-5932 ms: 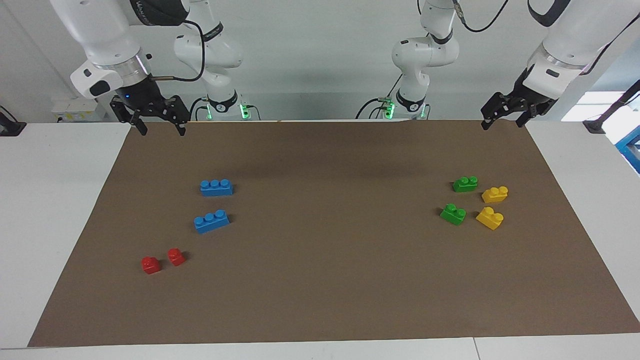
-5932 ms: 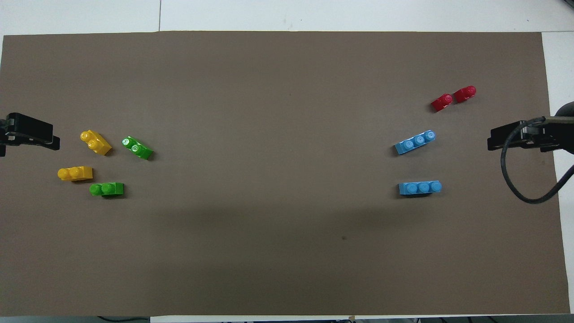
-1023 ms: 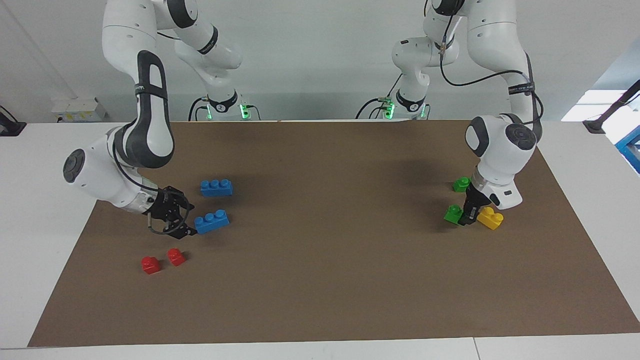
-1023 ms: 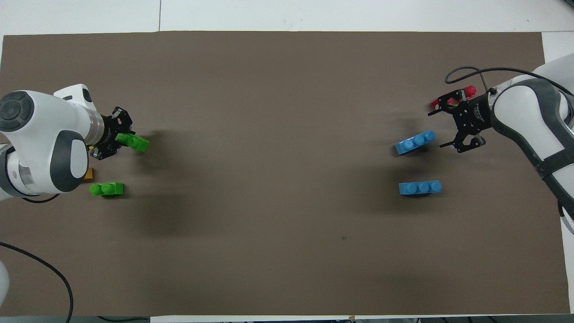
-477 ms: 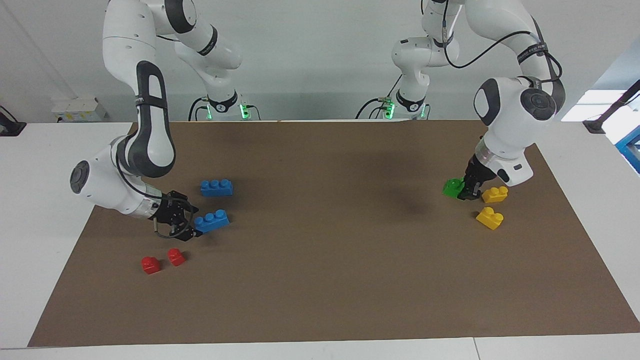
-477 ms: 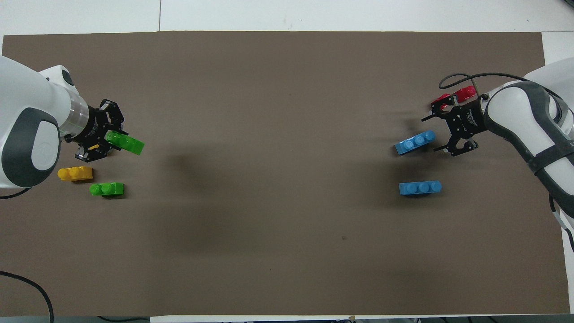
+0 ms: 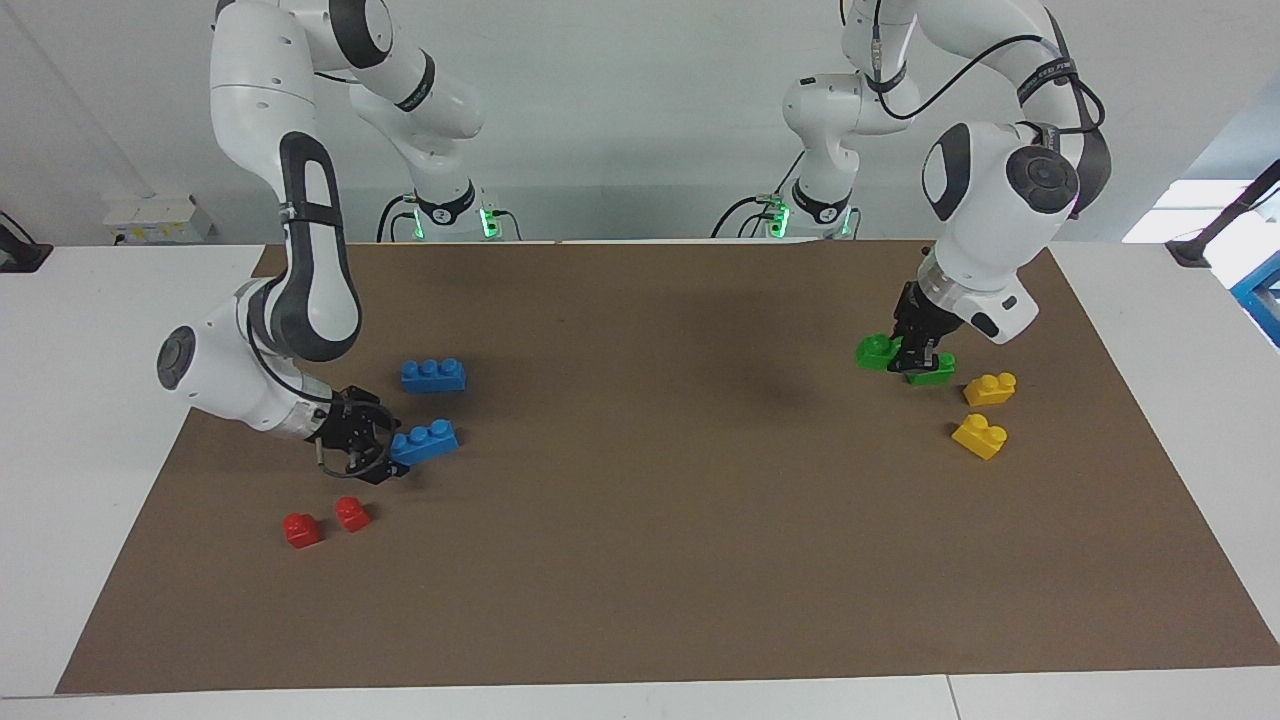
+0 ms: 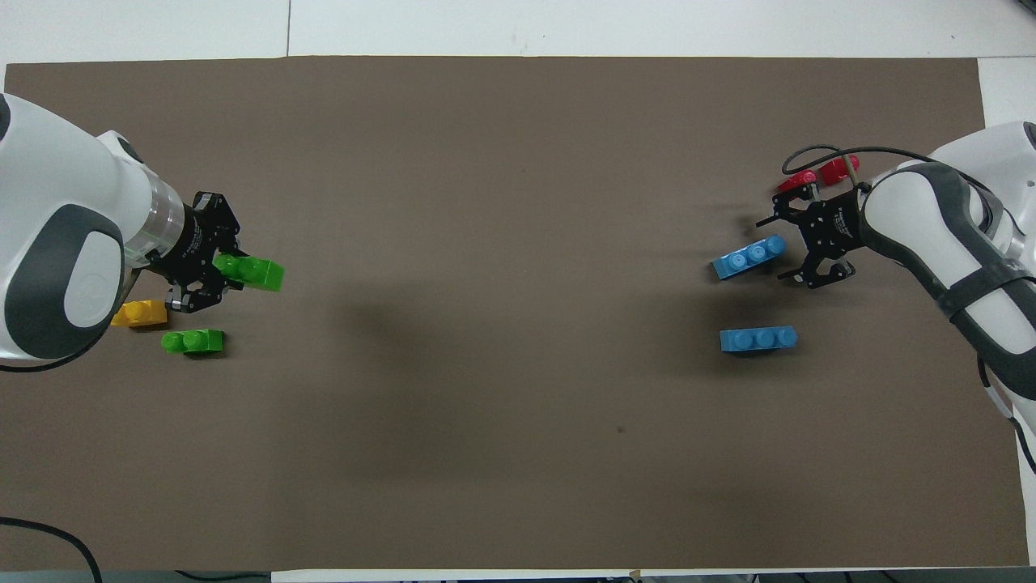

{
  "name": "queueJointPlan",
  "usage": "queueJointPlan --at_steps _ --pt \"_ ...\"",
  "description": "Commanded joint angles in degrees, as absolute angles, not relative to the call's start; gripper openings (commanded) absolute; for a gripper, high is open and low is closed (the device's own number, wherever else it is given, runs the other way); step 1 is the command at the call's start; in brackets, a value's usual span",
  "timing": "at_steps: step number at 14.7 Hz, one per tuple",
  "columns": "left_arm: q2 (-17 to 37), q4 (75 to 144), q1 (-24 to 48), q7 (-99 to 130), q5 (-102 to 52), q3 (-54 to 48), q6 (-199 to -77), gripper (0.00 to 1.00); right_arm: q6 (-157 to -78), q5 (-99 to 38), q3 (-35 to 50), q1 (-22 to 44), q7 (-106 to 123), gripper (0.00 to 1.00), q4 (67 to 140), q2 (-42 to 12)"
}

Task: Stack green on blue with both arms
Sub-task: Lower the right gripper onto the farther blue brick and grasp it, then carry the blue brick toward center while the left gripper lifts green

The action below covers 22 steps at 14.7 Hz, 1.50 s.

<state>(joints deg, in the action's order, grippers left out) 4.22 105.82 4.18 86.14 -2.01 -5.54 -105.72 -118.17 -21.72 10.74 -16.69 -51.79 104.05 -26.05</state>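
Observation:
The blue brick is longer (image 8: 749, 257), so the blue brick's end (image 8: 774, 246) by the robot's right gripper will stay uncovered when the robot stacks the green brick on the blue brick.
My left gripper (image 7: 908, 357) is shut on a green brick (image 7: 874, 352) and holds it in the air, beside the second green brick (image 7: 938, 374) that lies on the mat. In the overhead view the left gripper (image 8: 217, 269) holds the green brick (image 8: 257, 273), and the second green brick (image 8: 193, 342) lies nearer to the robots. My right gripper (image 7: 368, 443) is open and low at the end of the blue brick (image 7: 426, 441) that lies farther from the robots. In the overhead view the right gripper (image 8: 797, 245) stands at that blue brick's (image 8: 749, 257) end. The second blue brick (image 7: 433, 374) lies nearer to the robots.
Two yellow bricks (image 7: 990, 388) (image 7: 980, 436) lie on the brown mat (image 7: 650, 520) beside the green ones; only one yellow brick (image 8: 139, 312) shows from overhead. Two small red bricks (image 7: 301, 529) (image 7: 351, 513) lie farther from the robots than the right gripper.
The left gripper has lifted the green brick off the mat and carried it toward the table's middle. The right gripper has edged closer to the blue brick's end, still open.

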Motion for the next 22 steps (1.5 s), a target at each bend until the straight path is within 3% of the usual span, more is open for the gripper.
queueJointPlan --at_steps 1,3,4,5,7,11,16,22 --pt "2.11 105.56 4.13 88.06 -3.69 -5.36 -103.97 0.0 -119.62 -23.47 11.25 -17.58 -49.22 0.92 105.47 -25.84" --pt "1.5 105.56 3.78 88.68 -3.69 -5.36 -104.24 0.0 -119.62 -24.34 11.25 -17.67 -48.17 0.81 105.64 -25.75" --pt "1.23 105.56 3.69 88.68 -3.69 -5.27 -104.33 0.0 -119.62 -24.43 11.25 -17.67 -47.12 0.64 105.73 -25.75" --pt "1.06 105.56 3.69 88.77 -3.69 -5.27 -104.41 0.0 -119.53 -24.43 11.25 -17.67 -45.72 0.3 105.99 -25.66" --pt "0.79 105.73 3.6 89.73 -3.69 -5.27 -104.76 0.0 -119.71 -24.35 11.25 -17.49 -44.3 0.0 106.52 -25.4" --pt "0.7 106.0 3.52 89.83 -3.69 -5.27 -104.94 0.0 -121.99 -24.26 11.07 -16.96 -44.3 0.0 107.31 -25.31" --pt "0.7 106.0 3.52 89.82 -3.69 -5.27 -104.94 0.0 -119.45 -24.43 11.25 -16.62 -48.22 0.0 106.44 -25.14" --pt "0.62 105.65 3.6 90.79 -3.69 -5.36 -104.85 0.0 -116.19 -24.52 11.51 -8.28 -66.15 0.0 103.1 -21.54"
